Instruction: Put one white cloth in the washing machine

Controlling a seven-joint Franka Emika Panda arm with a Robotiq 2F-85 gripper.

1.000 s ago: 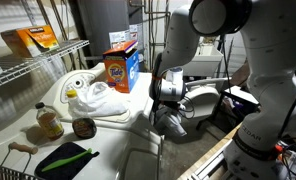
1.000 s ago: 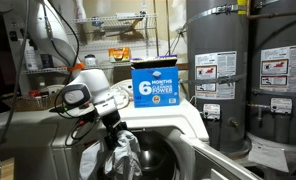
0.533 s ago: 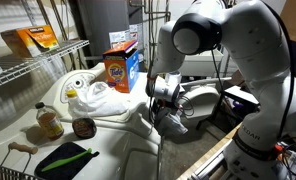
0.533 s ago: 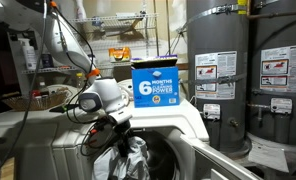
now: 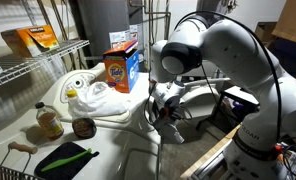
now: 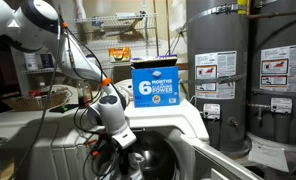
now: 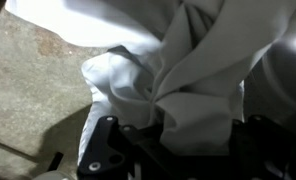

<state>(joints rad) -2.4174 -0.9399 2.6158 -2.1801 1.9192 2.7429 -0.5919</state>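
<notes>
The robot's gripper should tip toward the drum opening (image 6: 162, 152) and bring the cloth inside, because the white cloth is hanging over the floor in front of the washing machine.
My gripper (image 6: 121, 160) is shut on a white cloth (image 7: 203, 70) and holds it down at the round drum opening of the washing machine (image 6: 178, 128). In the wrist view the cloth bunches between the black fingers and fills most of the picture. In an exterior view the gripper (image 5: 168, 122) hangs past the machine's front edge, with the cloth (image 5: 174, 126) hanging pale below it. More white cloths (image 5: 93, 97) lie in a heap on the machine's top.
An orange-and-blue detergent box (image 5: 118, 68) stands at the back of the top. A bottle (image 5: 48, 121), a small jar (image 5: 84, 127) and a green-and-black item (image 5: 65, 157) lie near the front. Large water heaters (image 6: 248, 80) stand beside the machine.
The arm has swung forward and lowered. The gripper and the cloth have moved down toward the drum opening.
</notes>
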